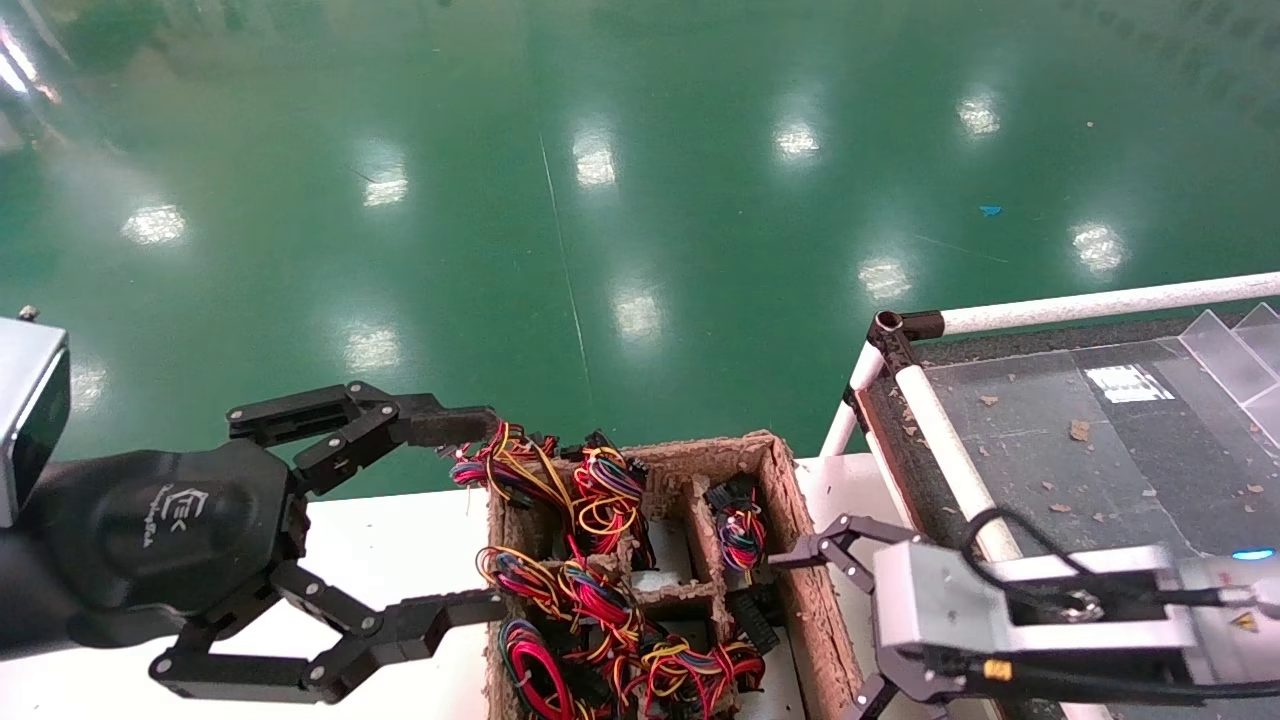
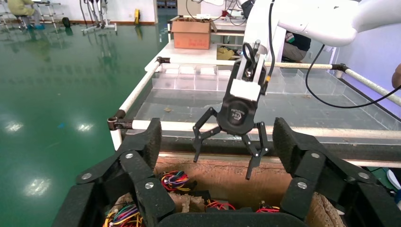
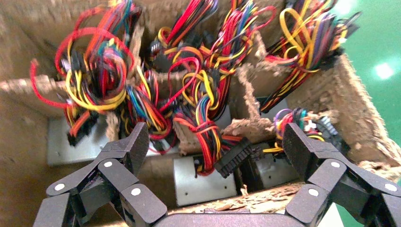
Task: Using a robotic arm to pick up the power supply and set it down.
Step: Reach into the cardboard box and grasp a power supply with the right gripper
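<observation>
The power supply sits deep in the slot (image 1: 782, 679) next to the cart, a long way from my left gripper, so my right gripper should pick it up by its tied wires (image 1: 734, 664).
A brown pulp tray (image 1: 815, 600) holds several power supplies, grey metal boxes under bundles of red, yellow and orange wires (image 1: 600, 500). In the right wrist view one power supply (image 3: 203, 182) lies just below and between the open fingers of my right gripper (image 3: 215, 151), untouched. That right gripper (image 1: 810, 640) hovers over the tray's right wall; it also shows open in the left wrist view (image 2: 222, 165). My left gripper (image 1: 470, 515) hangs wide open at the tray's left side, holding nothing (image 2: 217, 142). One of its fingertips (image 1: 460, 425) is close to a wire bundle.
The tray sits on a white table (image 1: 400, 540). To the right stands a cart (image 1: 1050, 450) with white pipe rails and a dark, littered deck. Green glossy floor lies beyond. A cardboard box (image 2: 191, 34) sits far behind the cart.
</observation>
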Robot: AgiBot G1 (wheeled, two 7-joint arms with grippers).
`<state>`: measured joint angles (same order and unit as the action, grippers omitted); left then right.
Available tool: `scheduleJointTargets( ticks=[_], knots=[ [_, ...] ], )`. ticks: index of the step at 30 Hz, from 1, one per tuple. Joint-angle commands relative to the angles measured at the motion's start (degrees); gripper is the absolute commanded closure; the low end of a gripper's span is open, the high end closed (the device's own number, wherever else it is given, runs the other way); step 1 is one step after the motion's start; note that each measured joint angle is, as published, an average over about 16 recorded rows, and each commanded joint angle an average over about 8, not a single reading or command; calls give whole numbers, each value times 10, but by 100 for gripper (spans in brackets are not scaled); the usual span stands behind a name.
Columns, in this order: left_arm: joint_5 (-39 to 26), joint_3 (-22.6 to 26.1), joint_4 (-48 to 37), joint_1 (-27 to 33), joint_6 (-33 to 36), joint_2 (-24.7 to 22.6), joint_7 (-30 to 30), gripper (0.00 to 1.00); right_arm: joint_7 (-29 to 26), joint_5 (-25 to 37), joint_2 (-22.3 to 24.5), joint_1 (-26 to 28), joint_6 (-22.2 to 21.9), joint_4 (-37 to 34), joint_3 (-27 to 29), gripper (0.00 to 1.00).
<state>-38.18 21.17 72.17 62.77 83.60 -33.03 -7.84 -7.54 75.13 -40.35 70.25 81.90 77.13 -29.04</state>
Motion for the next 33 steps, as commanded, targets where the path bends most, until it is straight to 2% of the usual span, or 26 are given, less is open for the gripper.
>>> scheduleJointTargets(
  ticks=[1, 2, 4, 10, 12, 21, 33],
  knots=[
    [0, 0, 0, 0, 0, 0, 0, 0, 12, 11, -7, 2, -1, 1, -5, 0],
    [0, 0, 0, 0, 0, 0, 0, 0, 19, 17, -11, 2, -5, 2, -7, 0],
    [0, 0, 0, 0, 0, 0, 0, 0, 32, 29, -19, 3, -10, 3, -11, 13],
    [0, 0, 0, 0, 0, 0, 0, 0, 64, 49, -38, 6, -13, 5, -21, 87],
    [0, 0, 0, 0, 0, 0, 0, 0, 72, 53, -43, 8, -10, 6, -24, 100],
    [0, 0, 0, 0, 0, 0, 0, 0, 91, 76, -60, 8, -5, 7, -42, 100],
    [0, 0, 0, 0, 0, 0, 0, 0, 107, 112, -78, 2, -28, 8, -55, 100]
  ],
)
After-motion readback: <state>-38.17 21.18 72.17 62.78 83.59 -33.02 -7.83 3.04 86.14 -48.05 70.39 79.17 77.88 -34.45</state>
